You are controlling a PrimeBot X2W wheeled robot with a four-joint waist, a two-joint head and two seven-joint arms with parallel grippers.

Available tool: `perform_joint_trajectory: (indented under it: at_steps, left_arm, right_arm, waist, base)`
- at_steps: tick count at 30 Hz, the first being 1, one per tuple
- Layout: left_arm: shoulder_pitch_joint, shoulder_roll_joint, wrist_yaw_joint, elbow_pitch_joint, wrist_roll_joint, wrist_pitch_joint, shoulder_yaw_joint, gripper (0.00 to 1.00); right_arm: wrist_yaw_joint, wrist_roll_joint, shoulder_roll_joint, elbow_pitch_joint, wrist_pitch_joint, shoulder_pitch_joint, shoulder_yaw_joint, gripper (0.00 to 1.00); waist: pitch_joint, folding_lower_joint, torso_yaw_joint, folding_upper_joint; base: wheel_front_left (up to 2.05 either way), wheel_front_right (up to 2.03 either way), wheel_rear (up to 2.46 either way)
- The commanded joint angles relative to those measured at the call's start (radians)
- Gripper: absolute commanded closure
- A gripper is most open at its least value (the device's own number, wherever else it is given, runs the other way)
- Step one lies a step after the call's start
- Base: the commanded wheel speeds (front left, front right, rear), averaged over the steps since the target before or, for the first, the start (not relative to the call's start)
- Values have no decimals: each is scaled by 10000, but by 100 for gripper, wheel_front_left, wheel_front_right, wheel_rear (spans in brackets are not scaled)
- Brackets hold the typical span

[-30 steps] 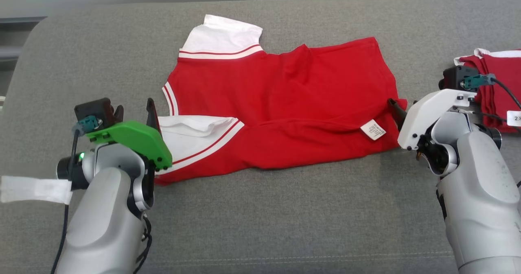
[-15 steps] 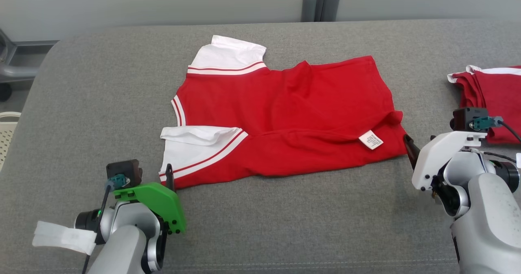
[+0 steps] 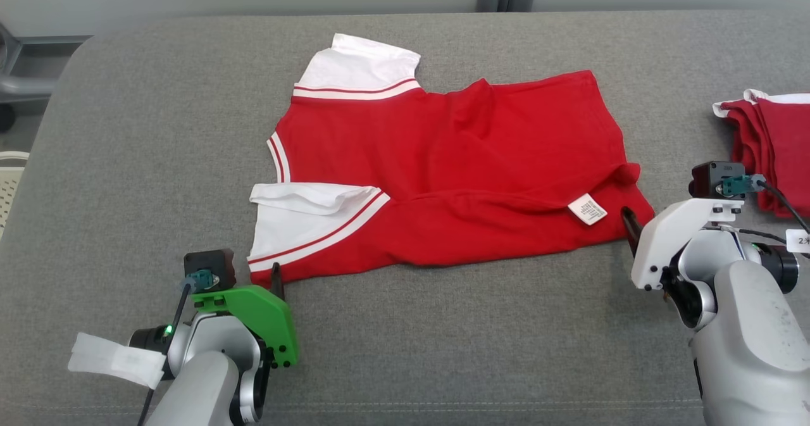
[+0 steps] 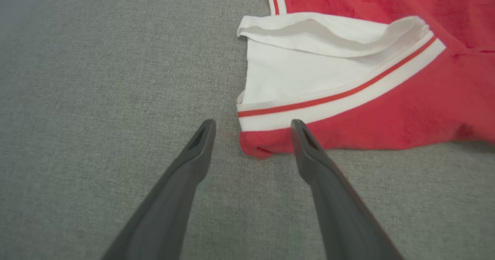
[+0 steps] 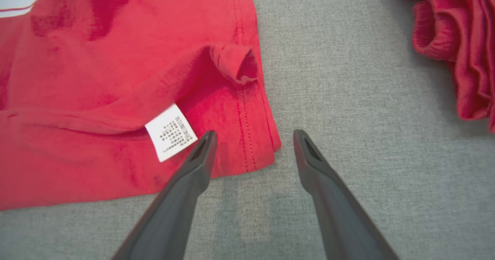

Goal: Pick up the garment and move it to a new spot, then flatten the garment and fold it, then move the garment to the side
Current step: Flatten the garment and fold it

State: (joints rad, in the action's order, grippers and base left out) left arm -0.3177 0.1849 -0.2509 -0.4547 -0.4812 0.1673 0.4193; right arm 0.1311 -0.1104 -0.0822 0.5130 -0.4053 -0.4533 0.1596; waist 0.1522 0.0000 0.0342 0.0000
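I expect the near white sleeve to come along still folded when I pull the shirt's near corner toward me, because the sleeve lies folded over the red shirt.
The garment is a red shirt with white sleeves, lying spread and creased in the middle of the grey surface, a white label near its right hem. My left gripper stands open just short of the shirt's near-left corner, where the white striped sleeve ends. Open too, my right gripper hovers at the near-right hem corner, its left finger over the red cloth beside the label. Neither holds anything.
A stack of folded red garments lies at the right edge, close to my right arm and seen in the right wrist view as red folds. The grey padded surface stretches wide in front of the shirt. A pale basket sits off its left end.
The head camera has shifted. Both grippers have drawn back toward me, the left from beside the white sleeve to the near-left corner. Both stayed open; the shirt lies as before.
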Motion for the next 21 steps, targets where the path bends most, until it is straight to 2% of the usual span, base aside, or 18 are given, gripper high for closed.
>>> perform_joint_trajectory:
  at_steps: [1, 15, 16, 17, 18, 19, 20, 21]
  left_arm:
    - [-160, 24, -35, -2, 55, 39, -2, 0]
    - [-304, -96, 8, -275, -117, 204, 151, 0]
    - [-288, -107, 35, -289, -143, 190, 161, 7]
    - [-262, -112, 39, -318, -158, 222, 180, 51]
    - [-233, -113, 54, -342, -160, 257, 198, 69]
    - [-206, -117, 86, -361, -183, 273, 213, 91]
    - [-175, -117, 116, -385, -197, 280, 232, 100]
    - [-136, -122, 134, -401, -204, 301, 275, 100]
  right_arm:
    - [-9, 78, -1, 77, 100, -135, -5, 0]
    - [-9, 203, -19, 1049, 357, -671, -110, 0]
    - [-9, 176, -31, 1100, 389, -688, -145, 21]
    - [-9, 163, -39, 1158, 388, -699, -176, 38]
    - [-9, 154, -46, 1210, 382, -717, -200, 53]
    - [-9, 138, -52, 1245, 390, -727, -232, 59]
    - [-9, 126, -62, 1277, 399, -729, -264, 73]
    - [-9, 118, -74, 1307, 402, -721, -303, 100]
  waist:
    - [73, 0, 26, 0]
    - [334, 0, 60, 0]
    - [344, 0, 60, 0]
    - [349, 0, 58, 0]
    - [352, 0, 55, 0]
    - [349, 0, 49, 0]
    - [346, 0, 42, 0]
    - [340, 0, 33, 0]
  base:
    - [0, 0, 0]
    - [0, 0, 0]
    - [0, 0, 0]
    - [0, 0, 0]
    - [0, 0, 0]
    - [0, 0, 0]
    - [0, 0, 0]
    - [0, 0, 0]
